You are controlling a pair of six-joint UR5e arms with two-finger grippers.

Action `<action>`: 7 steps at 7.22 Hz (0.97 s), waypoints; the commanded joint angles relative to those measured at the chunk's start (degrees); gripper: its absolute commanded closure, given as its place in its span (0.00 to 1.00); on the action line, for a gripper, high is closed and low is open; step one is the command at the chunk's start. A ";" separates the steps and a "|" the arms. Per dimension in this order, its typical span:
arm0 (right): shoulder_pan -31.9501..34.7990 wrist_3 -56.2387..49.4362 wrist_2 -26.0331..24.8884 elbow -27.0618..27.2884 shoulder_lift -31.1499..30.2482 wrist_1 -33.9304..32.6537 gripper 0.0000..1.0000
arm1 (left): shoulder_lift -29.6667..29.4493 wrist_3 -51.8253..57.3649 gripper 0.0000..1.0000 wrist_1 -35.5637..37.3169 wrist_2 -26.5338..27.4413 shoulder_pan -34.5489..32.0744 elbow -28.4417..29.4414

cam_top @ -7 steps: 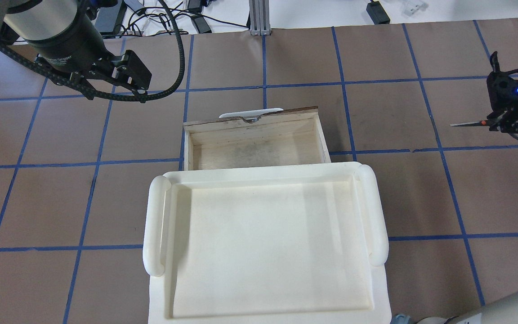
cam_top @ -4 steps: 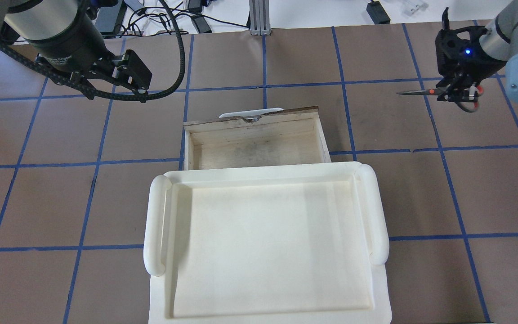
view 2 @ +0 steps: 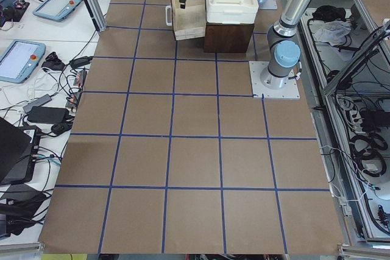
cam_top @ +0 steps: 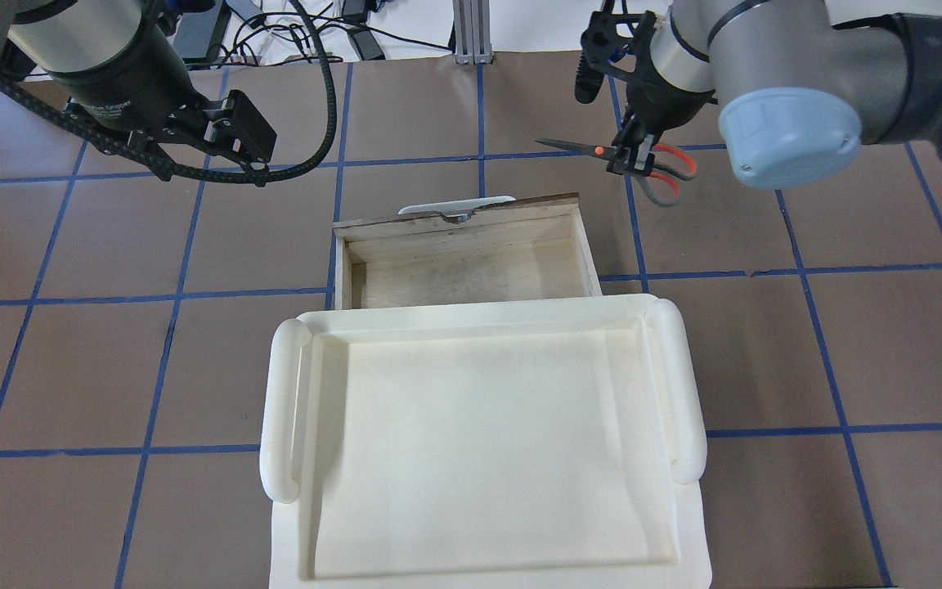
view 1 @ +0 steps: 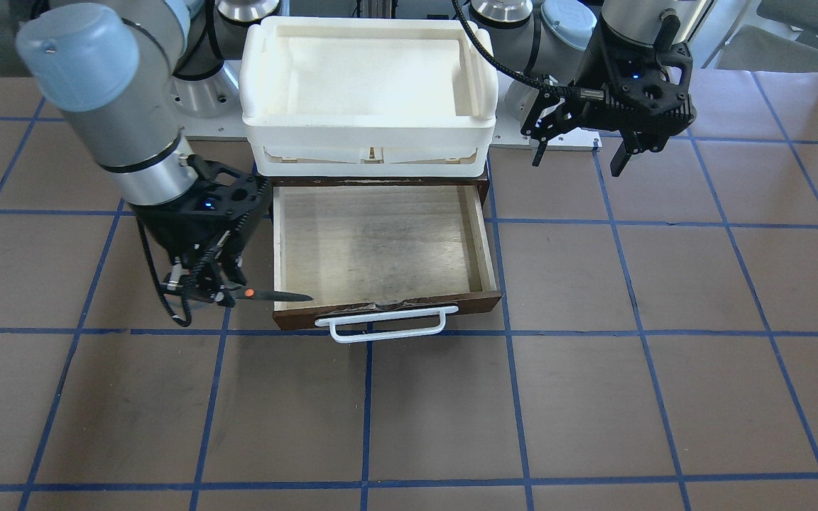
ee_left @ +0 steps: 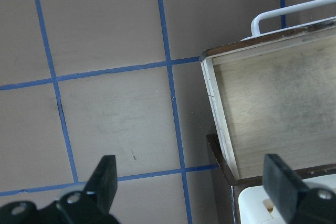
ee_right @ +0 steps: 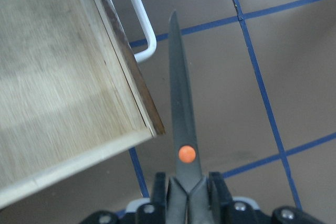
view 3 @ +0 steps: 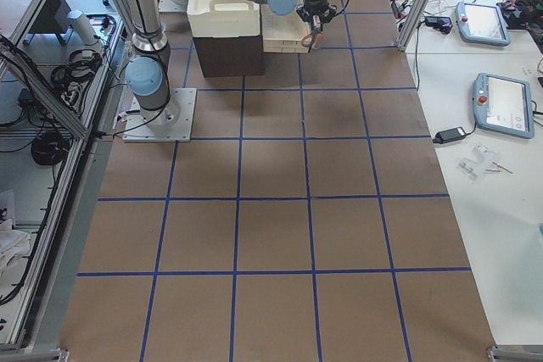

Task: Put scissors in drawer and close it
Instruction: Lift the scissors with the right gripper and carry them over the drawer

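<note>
The scissors' blades (view 1: pixel 288 297) are level along the open drawer's width, so my right gripper keeps going over the drawer's empty bottom (view 1: pixel 378 245) and lets go of the scissors low there.
The scissors (cam_top: pixel 602 152), grey with orange-red handles and an orange pivot dot, are held in my right gripper (cam_top: pixel 631 157), which is shut on them near the pivot. Their blades lie level and point to the robot's left. They hang in the air just outside the front right corner of the open drawer (cam_top: pixel 463 274). In the right wrist view the blades (ee_right: pixel 181 124) run beside the drawer's corner (ee_right: pixel 149 121) and white handle (ee_right: pixel 139 19). The drawer's pale inside (view 1: pixel 380 241) holds nothing. My left gripper (cam_top: pixel 244 135) is open and empty, off to the drawer's left (ee_left: pixel 191 171).
A large white plastic tray (cam_top: pixel 479 442) sits on top of the dark cabinet that the drawer slides out of, and covers the drawer's rear part. The brown table with blue grid lines (cam_top: pixel 765 343) spreads around it. Cables lie beyond the far edge (cam_top: pixel 291 37).
My right arm has swung in from the far right to the drawer's front right corner, carrying the scissors. The left arm and the drawer have not moved.
</note>
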 commanded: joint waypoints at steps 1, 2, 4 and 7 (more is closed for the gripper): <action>9.71 11.54 -4.23 -2.78 4.30 -1.59 0.84 | 0.00 0.00 0.00 0.01 -0.01 0.00 0.00; 13.33 10.52 -6.27 -3.57 6.77 -0.55 0.85 | 0.00 0.00 0.00 0.01 -0.01 0.00 0.00; 15.99 2.99 -6.20 -3.49 7.85 2.00 0.87 | 0.00 0.00 0.00 0.01 -0.01 0.00 0.00; 19.32 -0.39 -5.85 -3.14 7.67 5.32 0.88 | 0.00 0.00 0.00 0.01 -0.01 0.00 0.00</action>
